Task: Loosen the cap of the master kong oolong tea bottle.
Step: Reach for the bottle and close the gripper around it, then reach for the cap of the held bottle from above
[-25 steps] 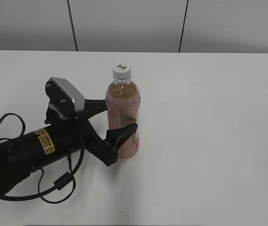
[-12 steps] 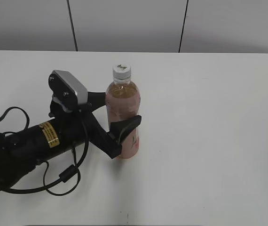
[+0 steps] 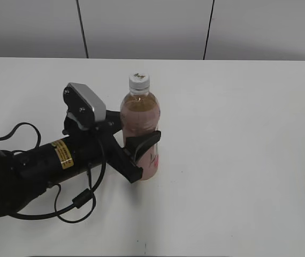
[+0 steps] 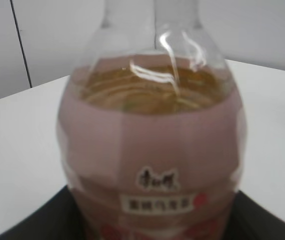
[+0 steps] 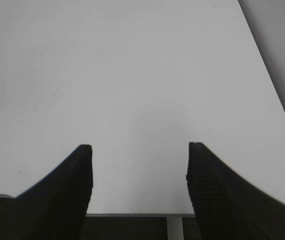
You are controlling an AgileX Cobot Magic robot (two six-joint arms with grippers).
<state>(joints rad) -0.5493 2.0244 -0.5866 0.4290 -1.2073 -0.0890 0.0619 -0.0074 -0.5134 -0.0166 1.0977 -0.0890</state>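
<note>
My gripper will turn the cap fully off, and the tea (image 4: 152, 92) should stay inside the bottle because it stops below the clear empty neck (image 4: 151, 22).
The master kong oolong tea bottle (image 3: 140, 134) stands upright on the white table (image 3: 238, 134), amber tea inside and a pale pink label. Its white ribbed cap (image 3: 138, 81) with a small dark mark sits on top. My left gripper (image 3: 134, 131) is closed on the bottle, with one finger in front of its lower body and one behind it. In the left wrist view the bottle (image 4: 152, 150) fills the frame, the cap is out of view, and dark fingers show at the bottom corners. My right gripper (image 5: 138, 175) is open and empty over bare table.
The left arm with its cables (image 3: 40, 166) lies across the table's left front. A grey panelled wall (image 3: 142, 27) runs behind the table. The right wrist view shows the table's edge (image 5: 132, 215) just under the fingers.
My left arm has moved right and forward, bringing its fingers further along both sides of the bottle. The bottle has stayed in place.
</note>
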